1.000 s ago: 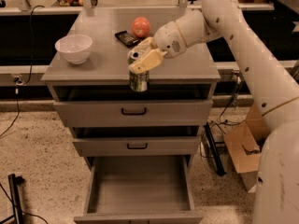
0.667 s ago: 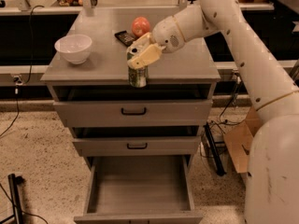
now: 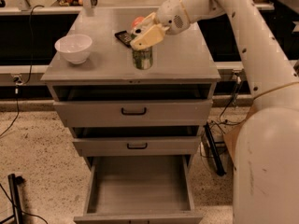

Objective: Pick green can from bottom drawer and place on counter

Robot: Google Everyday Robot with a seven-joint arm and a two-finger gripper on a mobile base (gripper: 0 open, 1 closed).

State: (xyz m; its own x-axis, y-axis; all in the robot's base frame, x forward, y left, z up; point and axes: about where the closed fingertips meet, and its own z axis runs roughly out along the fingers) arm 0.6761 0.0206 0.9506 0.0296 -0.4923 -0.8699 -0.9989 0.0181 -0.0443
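The green can is upright over the clear front of the counter. My gripper should keep lowering the can until the can's base stands flat, and then let go.
The green can is held upright just above the counter, near the front middle. My gripper reaches in from the right and sits on the can's top, with its cream fingers closed around the upper part. The can's base looks to be touching or just above the counter. The bottom drawer is pulled fully open below, and its grey floor is bare.
A white bowl sits on the counter's left side. A black flat object and a red-orange fruit lie just behind the gripper. The two upper drawers are shut. Cables and a black stand lie on the floor at the right.
The gripper has carried the can from over the counter's front edge back and a little right, further onto the counter. The wrist has moved with it.
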